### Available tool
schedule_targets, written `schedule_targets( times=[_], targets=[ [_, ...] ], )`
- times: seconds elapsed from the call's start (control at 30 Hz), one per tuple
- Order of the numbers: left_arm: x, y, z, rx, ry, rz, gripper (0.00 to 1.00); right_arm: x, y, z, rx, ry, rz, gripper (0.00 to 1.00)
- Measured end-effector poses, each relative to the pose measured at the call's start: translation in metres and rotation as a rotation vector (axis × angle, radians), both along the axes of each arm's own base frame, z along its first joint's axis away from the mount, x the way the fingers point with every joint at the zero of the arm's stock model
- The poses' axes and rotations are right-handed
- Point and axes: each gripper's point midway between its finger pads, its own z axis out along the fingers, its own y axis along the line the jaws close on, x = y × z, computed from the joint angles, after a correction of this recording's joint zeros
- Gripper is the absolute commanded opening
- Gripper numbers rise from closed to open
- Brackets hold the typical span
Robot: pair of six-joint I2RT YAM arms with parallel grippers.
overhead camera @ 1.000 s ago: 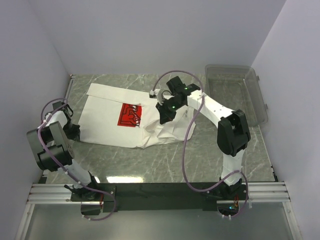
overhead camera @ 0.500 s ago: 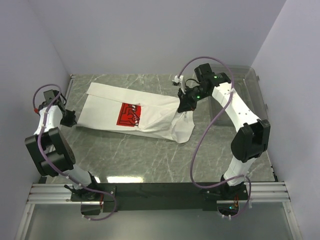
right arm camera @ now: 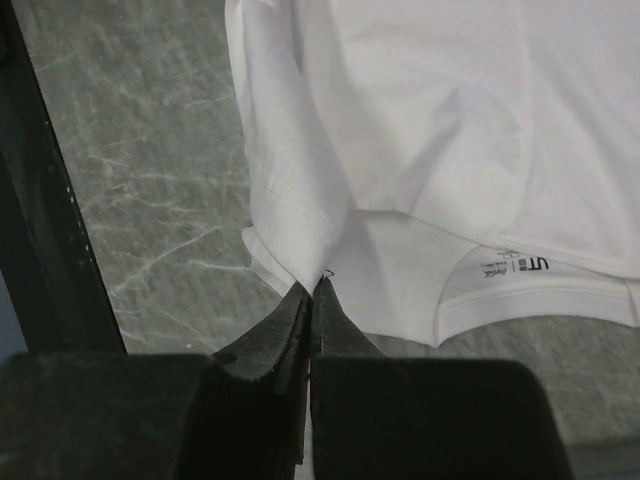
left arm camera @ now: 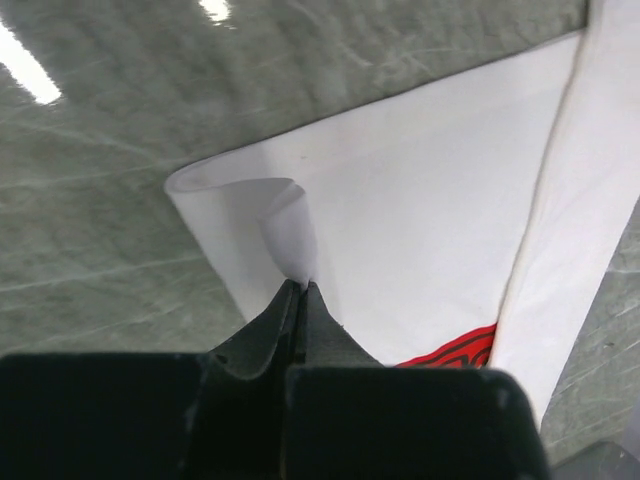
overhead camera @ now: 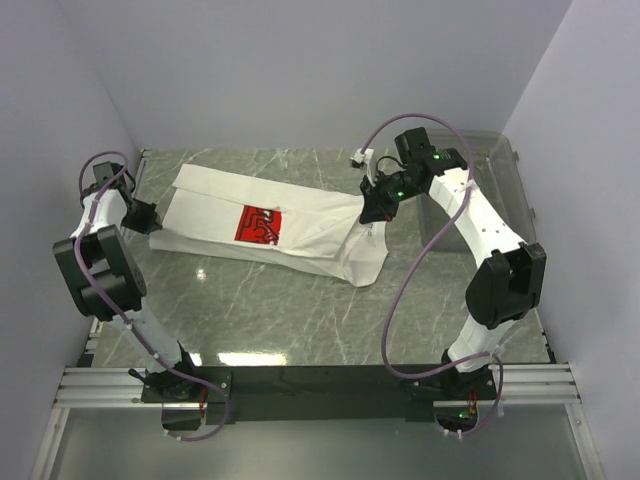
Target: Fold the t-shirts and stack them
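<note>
The white t-shirt's near side [overhead camera: 240,248] sags between my left gripper and my right gripper. I continue to bring it over the white t-shirt until it lies flat.
The white t-shirt [overhead camera: 290,228] with a red square chest print [overhead camera: 257,225] lies stretched across the back of the marble table. My left gripper [overhead camera: 152,222] is shut on its near left corner, the cloth [left arm camera: 400,220] pinched into a small peak at the tips of the left gripper [left arm camera: 302,284]. My right gripper [overhead camera: 372,212] is shut on the shirt's right end. In the right wrist view the right gripper [right arm camera: 312,284] pinches a hemmed fold of the t-shirt [right arm camera: 420,130] beside the neck label [right arm camera: 512,267], lifted above the table.
A clear grey plastic bin [overhead camera: 480,185] stands at the back right, behind my right arm. The table's dark left rim [overhead camera: 138,175] runs close to my left gripper. Purple cables loop over both arms.
The right gripper has pulled its end of the shirt to the back right and drawn it long. The left gripper has lifted the near left corner and moved it toward the back.
</note>
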Motion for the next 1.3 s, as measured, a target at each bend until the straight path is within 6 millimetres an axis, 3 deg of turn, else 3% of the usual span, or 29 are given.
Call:
schedule_targets(
  times=[0.23, 0.43, 0.7, 0.93, 1.3],
  targets=[
    [0.037, -0.007, 0.000, 0.003, -0.015, -0.072, 0.01, 0.021, -0.010, 0.001, -0.009, -0.004, -0.127, 0.00],
    [0.063, -0.014, -0.009, 0.009, 0.004, -0.134, 0.01, 0.039, -0.007, -0.008, -0.013, 0.029, -0.190, 0.00],
    [0.074, -0.017, -0.025, 0.003, 0.043, -0.162, 0.01, 0.063, -0.007, -0.025, -0.050, 0.069, -0.263, 0.00],
    [0.086, -0.017, -0.027, 0.013, 0.047, -0.172, 0.01, 0.079, -0.007, -0.032, -0.065, 0.078, -0.329, 0.00],
    [0.085, -0.017, -0.035, 0.016, 0.069, -0.180, 0.01, 0.106, 0.003, -0.040, -0.053, 0.093, -0.382, 0.00]
  ],
)
